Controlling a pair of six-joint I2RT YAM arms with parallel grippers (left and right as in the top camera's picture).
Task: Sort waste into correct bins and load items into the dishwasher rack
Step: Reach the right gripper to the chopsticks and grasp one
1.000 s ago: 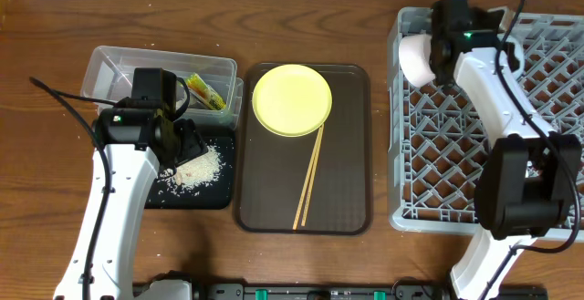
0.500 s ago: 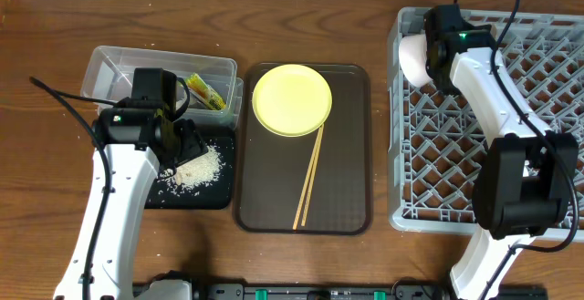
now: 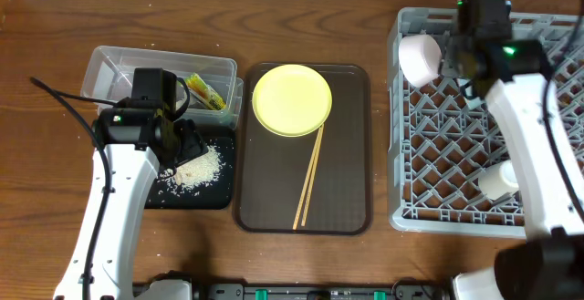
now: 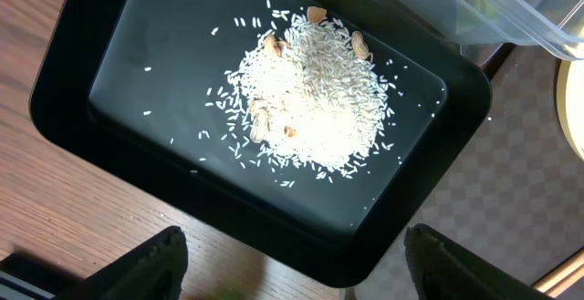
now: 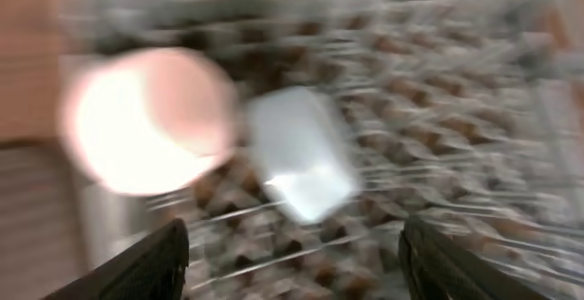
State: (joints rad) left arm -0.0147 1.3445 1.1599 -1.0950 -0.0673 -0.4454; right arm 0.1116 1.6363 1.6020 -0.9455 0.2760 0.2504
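Note:
The chopstick shafts (image 3: 306, 188) are clear of the yellow plate. My open right gripper should carry on going to the brown serving tray until it closes on one chopstick (image 3: 314, 168).
The pinkish-white bowl (image 3: 419, 58) (image 5: 146, 122) lies on its side in the far left corner of the grey dishwasher rack (image 3: 438, 154) (image 5: 438, 99). My right gripper (image 3: 459, 63) (image 5: 292, 263) hovers just right of it, open and empty. The right wrist view is blurred; a pale object (image 5: 301, 154) lies on the grid beside the bowl. A small pale cup (image 3: 500, 180) stands in the rack. My left gripper (image 3: 182, 140) (image 4: 292, 273) is open and empty over the black tray (image 3: 196, 195) (image 4: 137, 90) of rice scraps (image 3: 199, 168) (image 4: 310, 90).
The clear tub (image 3: 109, 67) (image 4: 511, 8) behind the black tray holds the yellow-green wrapper (image 3: 206, 92). The brown serving tray (image 3: 347, 154) in the middle carries the yellow plate (image 3: 291, 99) and the chopsticks (image 3: 308, 180).
My right gripper has opened, let go of the pale blue cup beside the pinkish-white bowl and risen; the bowl stays in the rack corner. The left arm has not moved.

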